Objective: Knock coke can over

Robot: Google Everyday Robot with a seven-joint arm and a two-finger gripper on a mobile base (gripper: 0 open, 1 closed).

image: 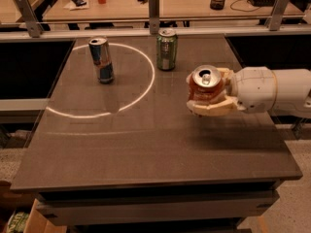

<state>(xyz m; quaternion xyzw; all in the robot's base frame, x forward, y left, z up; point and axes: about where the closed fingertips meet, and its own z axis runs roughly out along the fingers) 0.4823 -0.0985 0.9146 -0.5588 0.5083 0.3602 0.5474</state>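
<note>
I should tip the can's silver top (pixel 206 77) toward the table's front edge before I lower the can, because the coke can (pixel 204 93) is almost upright in my gripper.
The red-orange coke can (pixel 203 85) with a silver top is at the right of the dark table (pixel 146 144). It tilts, with its top turned toward the camera. My cream gripper (pixel 208 92) reaches in from the right on a white arm and is shut on the can. One finger (pixel 214 109) lies under and in front of the can, the other (pixel 224 74) behind it. The can has been lifted clear of the table.
A slim blue-and-silver can (pixel 101 60) stands at the back left inside a bright ring of light. A green can (pixel 166 49) stands at the back middle. A rail with metal posts (pixel 154 11) runs behind the table, with a cluttered desk beyond.
</note>
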